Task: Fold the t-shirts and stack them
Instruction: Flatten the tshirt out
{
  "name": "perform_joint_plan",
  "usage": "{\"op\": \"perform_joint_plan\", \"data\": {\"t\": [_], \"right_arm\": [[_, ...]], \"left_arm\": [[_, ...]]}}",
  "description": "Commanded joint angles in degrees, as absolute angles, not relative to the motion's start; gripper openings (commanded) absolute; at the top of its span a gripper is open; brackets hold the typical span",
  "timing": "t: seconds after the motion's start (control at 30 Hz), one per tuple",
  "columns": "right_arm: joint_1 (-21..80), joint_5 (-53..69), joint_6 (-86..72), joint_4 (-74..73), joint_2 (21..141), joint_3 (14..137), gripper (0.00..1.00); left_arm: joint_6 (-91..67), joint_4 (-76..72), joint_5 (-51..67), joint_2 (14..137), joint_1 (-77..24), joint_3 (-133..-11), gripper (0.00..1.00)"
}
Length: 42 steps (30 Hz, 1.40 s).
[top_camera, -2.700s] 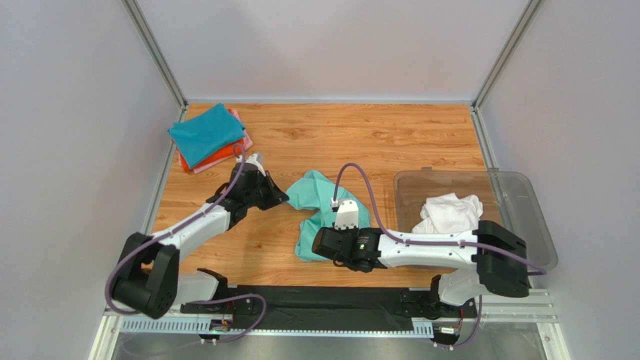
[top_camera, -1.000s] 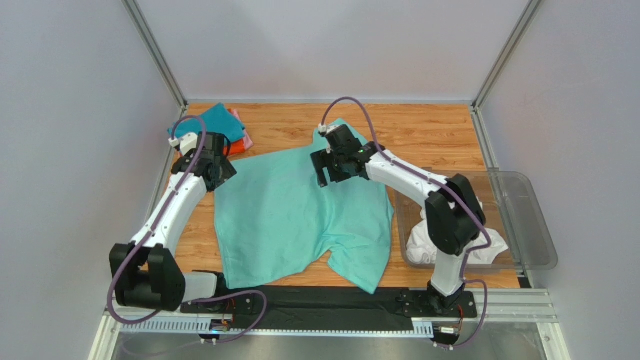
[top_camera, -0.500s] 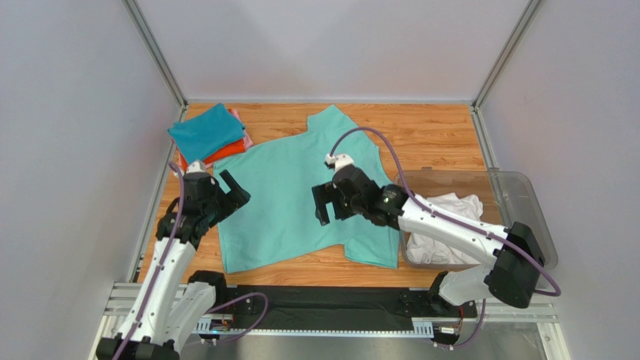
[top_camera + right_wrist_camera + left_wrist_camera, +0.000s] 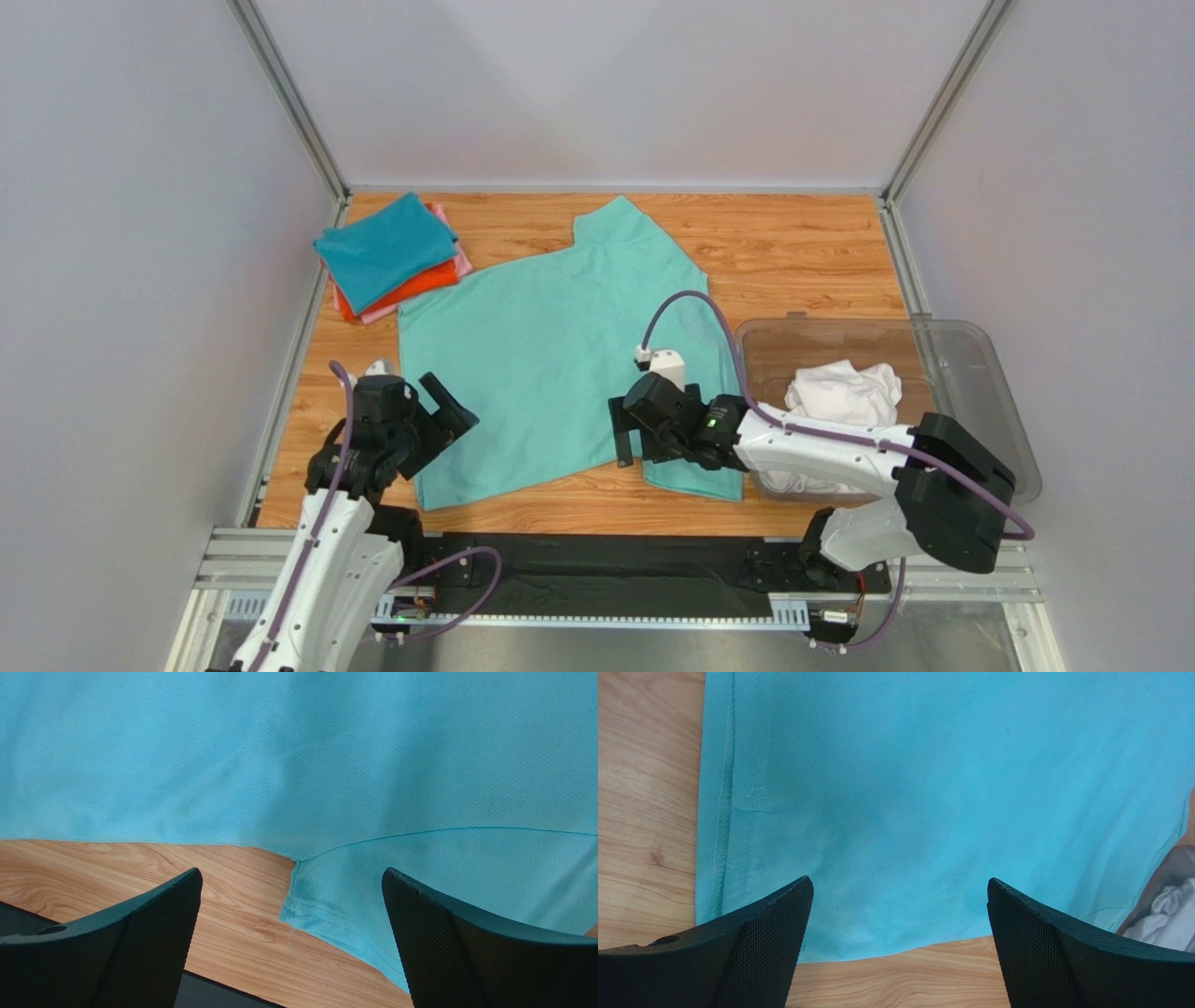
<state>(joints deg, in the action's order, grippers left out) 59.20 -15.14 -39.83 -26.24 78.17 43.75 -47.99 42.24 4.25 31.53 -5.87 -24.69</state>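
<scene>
My left gripper is at the hem (image 4: 431, 485) and the mint-green t-shirt's near side (image 4: 530, 485) is at a slant to the table's edge, so it and my right gripper should drag the shirt square before folding.
A mint-green t-shirt (image 4: 561, 350) lies spread flat on the wooden table, with one sleeve toward the back and one toward the near right. My left gripper (image 4: 446, 403) hovers open over its near left hem corner (image 4: 738, 903) and holds nothing. My right gripper (image 4: 622, 431) is open above the near sleeve (image 4: 435, 875), where it joins the shirt's body (image 4: 316, 756). Folded teal-blue (image 4: 382, 249), orange-red (image 4: 421, 287) and pink (image 4: 446, 224) t-shirts are stacked at the back left. A white t-shirt (image 4: 842, 392) lies crumpled in the bin.
A clear plastic bin (image 4: 982, 378) stands at the right, close to the green shirt's right edge. Metal frame posts and grey walls close in the table on three sides. A black strip (image 4: 589, 560) runs along the near edge between the arm bases.
The green shirt went from a crumpled heap to lying flat. Both grippers have let go of it and drawn back toward the near edge, staying open.
</scene>
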Motion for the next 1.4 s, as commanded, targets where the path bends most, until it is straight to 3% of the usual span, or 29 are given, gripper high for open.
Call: {"op": "perform_joint_plan", "data": {"t": [0.0, 0.13, 0.43, 0.77, 1.03, 1.37], "right_arm": [[59.5, -18.6, -44.9, -22.5, 79.5, 41.8, 1.0], [61.0, -18.7, -47.8, -21.1, 80.2, 39.3, 1.0], [74.3, -20.5, -60.4, -23.6, 83.1, 38.9, 1.0], [91.1, -28.6, -73.8, -40.9, 89.7, 52.4, 1.0], [85.8, -32.8, -64.3, -42.4, 79.9, 53.4, 1.0], [71.8, -24.8, -53.6, -36.8, 72.5, 48.4, 1.0]], "left_arm": [[-49.7, 41.3, 4.0, 34.2, -5.9, -24.5, 1.0], [-50.9, 41.4, 1.1, 36.7, -5.9, -23.7, 1.0], [-51.9, 42.5, -5.0, 37.7, -5.9, -22.6, 1.0], [-54.8, 47.9, -11.3, 36.7, -5.9, -26.5, 1.0], [-54.2, 48.1, -10.5, 35.2, -5.8, -29.1, 1.0], [-57.1, 49.0, -13.6, 35.8, -5.8, -29.0, 1.0]]}}
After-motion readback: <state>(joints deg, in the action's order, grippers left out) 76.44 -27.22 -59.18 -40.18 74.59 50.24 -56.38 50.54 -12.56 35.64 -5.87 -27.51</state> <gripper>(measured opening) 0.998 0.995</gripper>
